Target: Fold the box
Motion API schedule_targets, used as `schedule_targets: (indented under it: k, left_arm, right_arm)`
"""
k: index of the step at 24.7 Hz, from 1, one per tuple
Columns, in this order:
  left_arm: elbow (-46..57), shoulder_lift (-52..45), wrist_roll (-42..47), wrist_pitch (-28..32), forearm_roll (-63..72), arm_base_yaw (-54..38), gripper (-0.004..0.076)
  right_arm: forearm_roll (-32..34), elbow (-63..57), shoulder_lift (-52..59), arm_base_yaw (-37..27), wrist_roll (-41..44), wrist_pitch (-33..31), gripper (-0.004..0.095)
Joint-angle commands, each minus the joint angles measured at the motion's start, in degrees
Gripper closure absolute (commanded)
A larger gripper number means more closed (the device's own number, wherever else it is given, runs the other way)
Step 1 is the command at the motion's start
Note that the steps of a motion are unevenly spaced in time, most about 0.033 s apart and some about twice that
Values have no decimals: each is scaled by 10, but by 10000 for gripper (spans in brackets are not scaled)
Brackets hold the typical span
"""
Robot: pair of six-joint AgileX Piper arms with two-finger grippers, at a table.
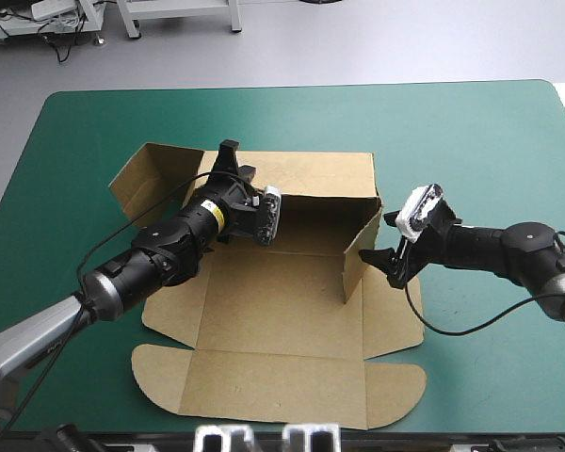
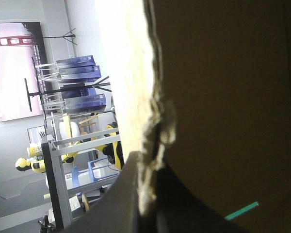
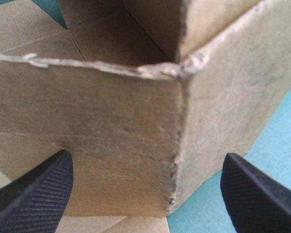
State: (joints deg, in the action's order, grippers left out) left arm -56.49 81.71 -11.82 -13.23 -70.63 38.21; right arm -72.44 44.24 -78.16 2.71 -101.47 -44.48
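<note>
My right gripper will close on the box's right corner next, and the tilted left side flap (image 1: 154, 183) still needs to be folded in, since it leans outward at the box's left end.
The brown box (image 1: 264, 320) lies mid-table, its base and front lid flat. The back wall (image 1: 311, 174) stands raised, and so does the right wall (image 1: 361, 247), the two meeting at a corner. My left gripper (image 1: 228, 153) sits at the back wall's left end, shut on its top edge. In the left wrist view the board (image 2: 131, 73) runs between my left gripper (image 2: 150, 194). My right gripper (image 1: 377, 259) is open just outside the right wall. In the right wrist view that wall's corner (image 3: 177, 121) stands ahead of my right gripper (image 3: 145, 189), between its spread fingers (image 3: 39, 189).
A side flap (image 1: 155, 179) tilts up at the box's back left. Rounded lid flaps (image 1: 160, 372) lie flat near the table's front edge. Bare teal-green cover (image 1: 490, 151) stretches to the right and behind the box.
</note>
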Motion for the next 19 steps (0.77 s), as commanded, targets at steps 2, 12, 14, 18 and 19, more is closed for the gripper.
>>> schedule_targets:
  k: [2,12,14,18,19]
  left_arm:
    - [-8,-15,7,12,8,6,734]
    - [-9,-15,47,0,8,8,733]
    - [-9,-15,48,-15,8,29,733]
    - [-9,-15,54,-22,8,57,733]
    - [-9,-15,54,-23,8,57,733]
  right_arm:
    - [-71,14,19,50,2,51,125]
    - [-150,21,19,77,54,130,189]
    - [-152,26,19,77,67,127,270]
    - [-145,26,19,77,79,86,454]
    - [-141,26,19,77,80,84,468]
